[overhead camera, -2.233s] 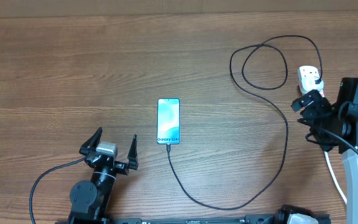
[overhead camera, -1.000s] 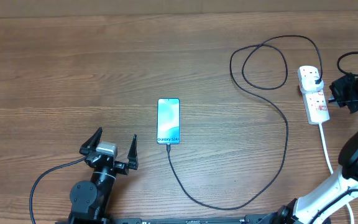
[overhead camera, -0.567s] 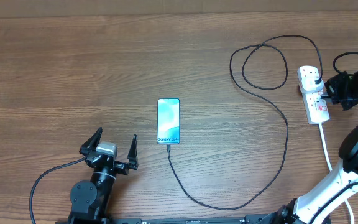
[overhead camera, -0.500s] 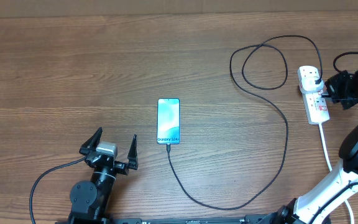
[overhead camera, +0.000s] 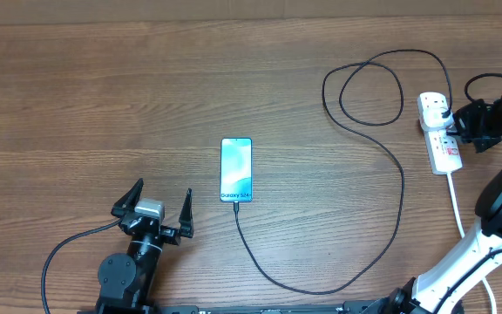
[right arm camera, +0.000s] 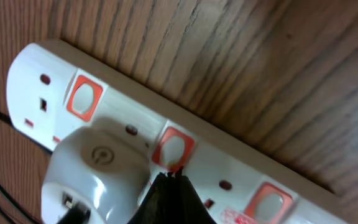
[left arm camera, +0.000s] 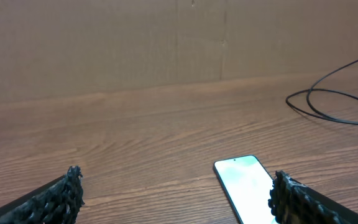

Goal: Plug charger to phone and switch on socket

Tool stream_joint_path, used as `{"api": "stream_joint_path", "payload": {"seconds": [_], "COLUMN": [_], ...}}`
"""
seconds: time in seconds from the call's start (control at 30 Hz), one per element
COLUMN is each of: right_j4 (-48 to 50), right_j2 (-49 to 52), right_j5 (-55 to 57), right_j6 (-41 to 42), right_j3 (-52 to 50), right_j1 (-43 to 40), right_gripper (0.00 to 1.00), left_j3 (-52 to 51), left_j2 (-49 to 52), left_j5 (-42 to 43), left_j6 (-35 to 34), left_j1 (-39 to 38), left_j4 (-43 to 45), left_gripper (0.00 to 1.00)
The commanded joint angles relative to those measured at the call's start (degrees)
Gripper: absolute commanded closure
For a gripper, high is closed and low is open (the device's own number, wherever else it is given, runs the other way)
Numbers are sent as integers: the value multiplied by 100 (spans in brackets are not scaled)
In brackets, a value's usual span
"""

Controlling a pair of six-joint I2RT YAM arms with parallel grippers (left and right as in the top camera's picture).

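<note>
My right gripper is touching the red switch [right arm camera: 173, 149] with its closed fingers beside the plugged-in white adapter [right arm camera: 98, 171], so I should keep pushing until the switch tips down.
The phone [overhead camera: 236, 169] lies face up mid-table, its light-blue screen lit; it also shows at the bottom of the left wrist view [left arm camera: 246, 185]. The charger [overhead camera: 402, 187], a thin black cable, runs from the phone's near end, loops right and ends at a white adapter [right arm camera: 98, 165] plugged into the socket [overhead camera: 447, 155]. The socket is a white strip [right arm camera: 229, 171] with red switches. My right gripper [right arm camera: 174, 175] is shut, its tip touching the middle switch [right arm camera: 174, 148]; overhead it [overhead camera: 455, 130] reaches in from the right. My left gripper [overhead camera: 153, 203] stands open left of the phone, holding nothing.
The strip's thick white cord [overhead camera: 458, 209] runs toward the near right edge beside my right arm's base. A loop of the black cable [left arm camera: 334, 102] lies far right. A cardboard wall [left arm camera: 166, 43] backs the table.
My right gripper has moved well down and across, from beside the socket onto its switch. The left arm, phone and cable have stayed put.
</note>
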Motion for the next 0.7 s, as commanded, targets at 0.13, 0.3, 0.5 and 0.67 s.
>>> {"api": "stream_joint_path", "payload": {"seconds": [0.13,0.3,0.5,0.67], "right_j4": [236,302,304,339], "right_j2": [63,63,129,566], "right_j5": [-155,-162,-203,-195], "right_j6": [173,264,264,256], "right_j3": [146,146,146,146], "right_j1": [-9,-9,50,310], "right_gripper": [96,96,96,96], "left_j3": [-42,-42,-42,-42], "left_j2": [-55,-55,-55,-55], "left_j5": [-39,-39,-39,-39], "left_j6": [111,111,111,111], "left_j1": [2,2,2,2], "left_j4": [11,11,11,11], "left_gripper": [0,0,0,1]}}
